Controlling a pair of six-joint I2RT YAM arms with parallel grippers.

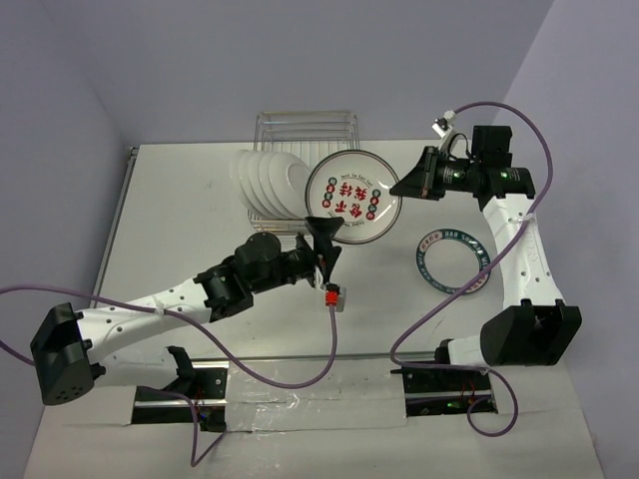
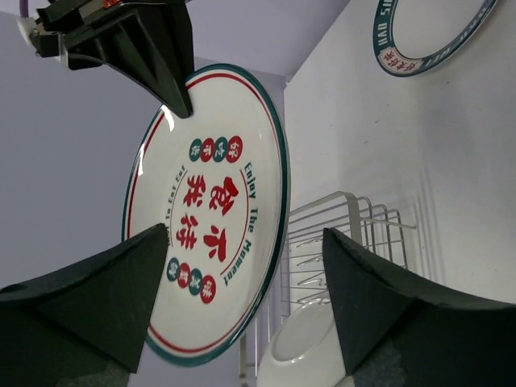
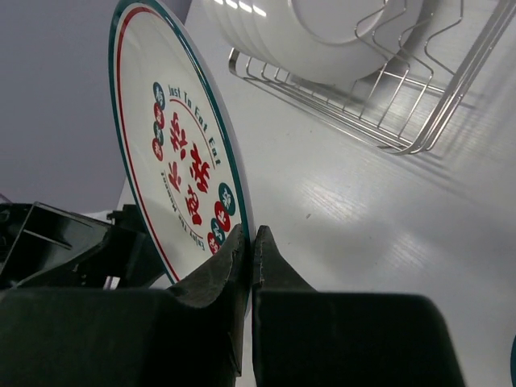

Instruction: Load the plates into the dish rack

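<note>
My right gripper holds the teal-rimmed plate (image 1: 353,196) slanted face-up, so my left gripper should grasp the plate's lower rim (image 1: 349,241) and set it upright beside the white plates.
A white plate (image 1: 351,198) with a teal rim and red lettering hangs tilted in the air in front of the dish rack (image 1: 305,128). My right gripper (image 1: 407,184) is shut on its right rim; in the right wrist view the gripper (image 3: 251,234) pinches the plate (image 3: 173,137) edge-on. My left gripper (image 1: 325,246) stands open at the plate's lower left edge, and the plate's rim (image 2: 270,266) lies between its spread fingers (image 2: 379,298). Several white plates (image 1: 265,180) stand upright in the rack. Another teal-rimmed plate (image 1: 454,261) lies flat on the table at the right.
The wire rack (image 2: 355,218) sits at the table's far middle, its right half holding only bare prongs (image 3: 419,121). The right arm's purple cable (image 1: 439,299) crosses over the flat plate's edge. Grey walls close off the back and both sides.
</note>
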